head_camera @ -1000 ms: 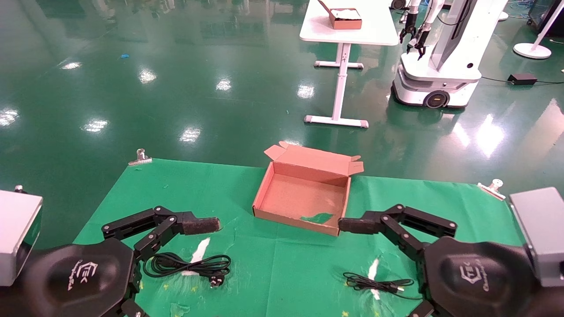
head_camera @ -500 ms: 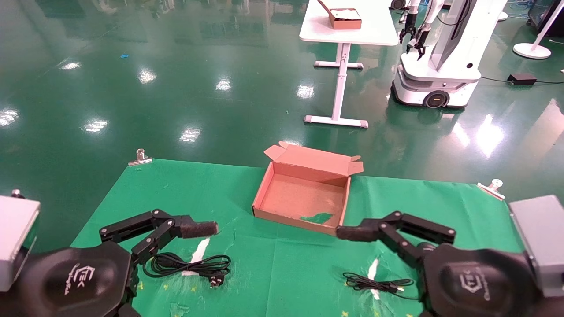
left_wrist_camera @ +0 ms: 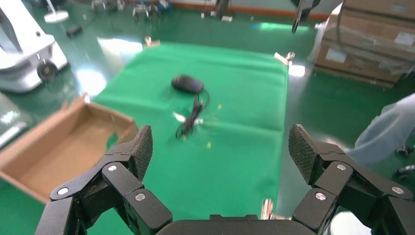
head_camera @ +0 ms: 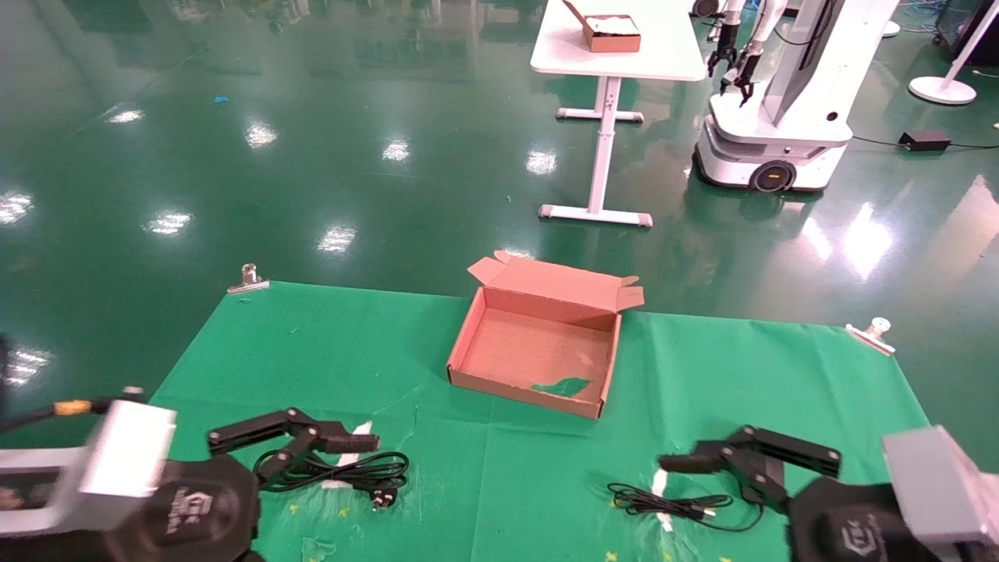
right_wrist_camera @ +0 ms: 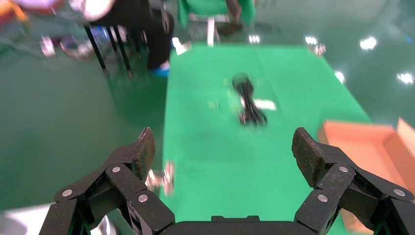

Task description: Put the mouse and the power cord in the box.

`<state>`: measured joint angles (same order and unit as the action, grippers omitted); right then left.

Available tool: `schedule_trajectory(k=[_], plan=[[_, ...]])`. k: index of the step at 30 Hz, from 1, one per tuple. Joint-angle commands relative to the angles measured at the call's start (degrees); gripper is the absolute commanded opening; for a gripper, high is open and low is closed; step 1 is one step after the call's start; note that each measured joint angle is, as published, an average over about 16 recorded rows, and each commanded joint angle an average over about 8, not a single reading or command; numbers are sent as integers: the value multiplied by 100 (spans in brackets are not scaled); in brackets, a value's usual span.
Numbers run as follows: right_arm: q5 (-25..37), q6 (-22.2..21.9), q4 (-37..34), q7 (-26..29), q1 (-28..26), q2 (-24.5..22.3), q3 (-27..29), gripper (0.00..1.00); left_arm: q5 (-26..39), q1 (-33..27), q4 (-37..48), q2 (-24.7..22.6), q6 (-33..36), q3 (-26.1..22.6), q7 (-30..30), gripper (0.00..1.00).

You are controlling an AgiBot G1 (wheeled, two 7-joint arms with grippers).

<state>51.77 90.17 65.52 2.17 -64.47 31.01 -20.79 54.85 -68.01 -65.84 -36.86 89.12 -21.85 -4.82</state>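
My right gripper should keep moving down open until its fingers are on both sides of the bundle near the USB plug, because the mouse's bundled cable lies clear of the power cord.
The open brown box sits mid-table on the green cloth. The looped black power cord lies near the front left, and my left gripper hovers open over its left end. The mouse shows in the left wrist view with its thin cable trailing from it. In the head view only that cable and its USB plug show at the front right. My right gripper stands open just above the cable. In the right wrist view the right gripper holds nothing, with the power cord far beyond it.
Metal clips pin the cloth at the far corners. White tears in the cloth lie under each cable. Beyond the table stand a white desk with a small brown box and another robot.
Both arms have drawn back toward the near table edge and dropped lower. The left gripper now overlaps the power cord and the right one sits just above the mouse's cable.
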Motion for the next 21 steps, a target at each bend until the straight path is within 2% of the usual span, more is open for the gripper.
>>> schedule_trajectory(k=[1, 7, 11, 16, 21], plan=[[128, 52, -133, -154, -10, -64, -80, 100, 178, -103, 142, -66, 38, -97, 76, 100], [825, 52, -855, -890, -443, -116, -627, 100, 1075, -689, 754, -426, 74, -623, 539, 100], [1544, -86, -1519, -1454, -893, 32, -991, 100, 1832, -1175, 1424, -749, 35, -1037, 1028, 100], [2677, -513, -2433, -2223, -1457, 513, -1424, 100, 2712, -1758, 2583, -1325, -200, -1483, 1781, 100], [3598, -1051, -3334, -2976, -1935, 1235, -1813, 100, 3445, -2214, 3743, -1901, -871, -1792, 2511, 100]])
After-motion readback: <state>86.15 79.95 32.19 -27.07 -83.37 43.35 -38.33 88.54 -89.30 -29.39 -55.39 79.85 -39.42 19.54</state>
